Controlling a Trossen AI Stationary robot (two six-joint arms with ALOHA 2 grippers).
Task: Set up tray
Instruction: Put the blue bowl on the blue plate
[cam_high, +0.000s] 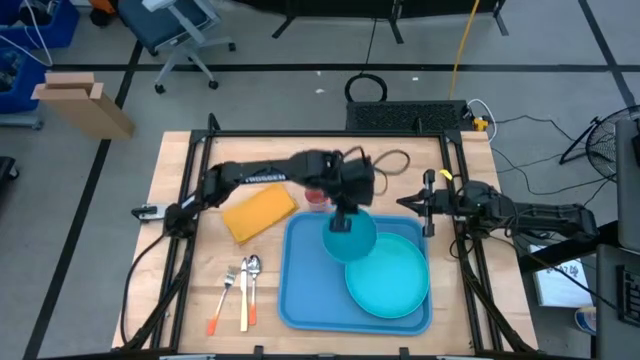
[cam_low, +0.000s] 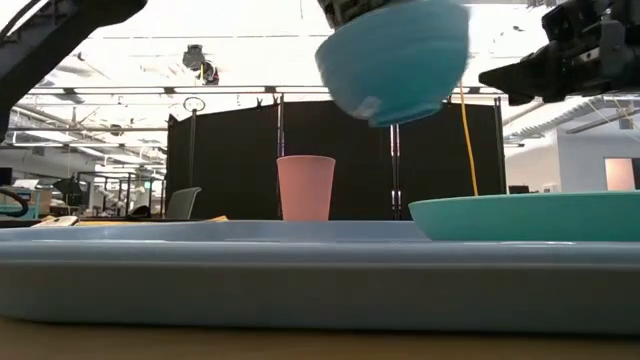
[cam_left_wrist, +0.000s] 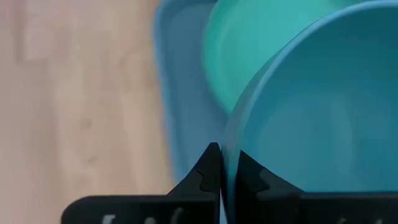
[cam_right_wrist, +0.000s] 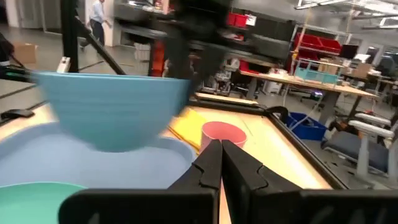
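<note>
The teal plate (cam_high: 388, 277) is closer to my right gripper, but my left gripper is holding the light-blue bowl. So I should hold out the bowl's free rim (cam_high: 374, 238) to my right gripper.
The blue tray (cam_high: 300, 290) lies flat on the wooden table, and a round teal plate (cam_high: 395, 285) rests on its right half. Above the tray's far part hangs a light-blue bowl (cam_high: 350, 238), with my left gripper (cam_high: 346, 216) shut on it; the low view shows this bowl (cam_low: 395, 60) well clear of the tray (cam_low: 300, 280). A pink cup (cam_high: 316, 197) stands upright on the table beyond the tray. My right gripper (cam_high: 432, 205) waits shut and level near the table's right edge, holding nothing. My left gripper pinches the bowl's rim (cam_left_wrist: 227, 146) on its far side, one finger (cam_left_wrist: 210, 171) outside the wall and one finger (cam_left_wrist: 252, 177) inside. The fingers slant down from above and from the far side. The bowl hangs mouth up, lifted clear above the tray.
A yellow cloth (cam_high: 260, 213) lies on the table left of the tray's far corner. A fork, spoon and knife (cam_high: 240, 290) lie side by side left of the tray. The tray's left half is bare. A black frame borders the table.
</note>
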